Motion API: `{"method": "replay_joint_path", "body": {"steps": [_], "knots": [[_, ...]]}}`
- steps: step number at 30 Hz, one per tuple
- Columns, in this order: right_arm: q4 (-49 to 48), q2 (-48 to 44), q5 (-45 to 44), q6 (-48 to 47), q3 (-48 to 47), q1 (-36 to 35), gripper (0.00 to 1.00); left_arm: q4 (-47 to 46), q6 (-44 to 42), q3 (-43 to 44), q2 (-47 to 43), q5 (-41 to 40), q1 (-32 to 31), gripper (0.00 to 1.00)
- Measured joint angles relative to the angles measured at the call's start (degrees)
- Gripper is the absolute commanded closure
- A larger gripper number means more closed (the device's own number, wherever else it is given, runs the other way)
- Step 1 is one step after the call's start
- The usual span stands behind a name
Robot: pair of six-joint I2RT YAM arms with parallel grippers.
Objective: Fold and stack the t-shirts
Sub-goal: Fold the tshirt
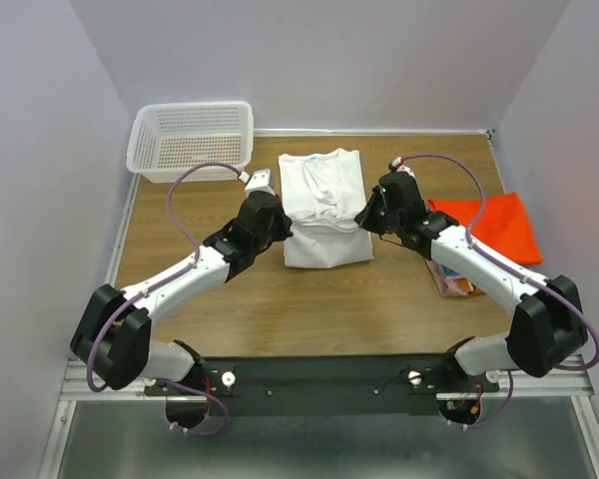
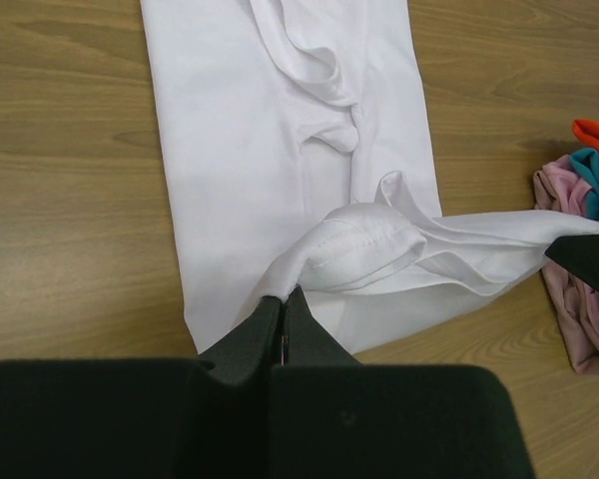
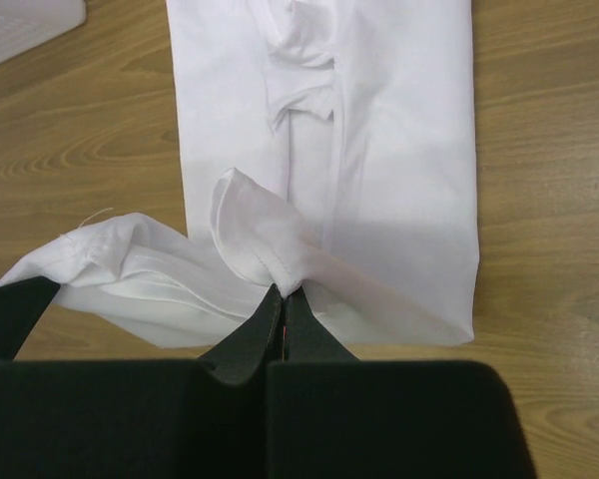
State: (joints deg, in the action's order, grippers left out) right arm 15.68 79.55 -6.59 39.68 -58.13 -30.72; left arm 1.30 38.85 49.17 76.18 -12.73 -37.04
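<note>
The shirt's held hem (image 1: 324, 222) reaches across the strip from edge to edge. My left gripper should keep moving the hem over the shirt body (image 1: 315, 201) and let go once it lies flat.
A white t-shirt (image 1: 322, 205) lies lengthwise at the table's middle, folded to a narrow strip. My left gripper (image 1: 286, 229) is shut on its hem at the left side (image 2: 283, 296). My right gripper (image 1: 361, 219) is shut on the hem at the right side (image 3: 283, 293). Both hold the lower edge lifted and folded up over the shirt body (image 2: 280, 150), which also shows in the right wrist view (image 3: 379, 150). An orange-red shirt (image 1: 489, 222) lies folded at the right, with pink and teal folded ones (image 2: 579, 259) beside it, partly under my right arm.
A white mesh basket (image 1: 192, 138) stands at the back left. Bare wooden table (image 1: 280, 309) lies in front of the shirt. The grey walls enclose the table on three sides.
</note>
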Motion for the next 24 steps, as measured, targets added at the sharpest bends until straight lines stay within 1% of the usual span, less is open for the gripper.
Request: {"method": "replay_joint_path", "body": {"steps": [11,17,24], "knots": [[-0.17,7.45,-0.04,-0.98,-4.35,2.78,0.99,-1.9,-4.04,6.29,10.25,2.8,2.8,1.0],[-0.24,13.86,0.72,-1.88,-7.58,5.14,0.99,-2.21,-5.31,9.7,16.33,4.04,4.63,1.0],[-0.42,20.85,2.73,-2.82,-11.74,6.99,0.99,-2.03,-5.4,11.74,20.24,4.33,6.1,1.0]]}}
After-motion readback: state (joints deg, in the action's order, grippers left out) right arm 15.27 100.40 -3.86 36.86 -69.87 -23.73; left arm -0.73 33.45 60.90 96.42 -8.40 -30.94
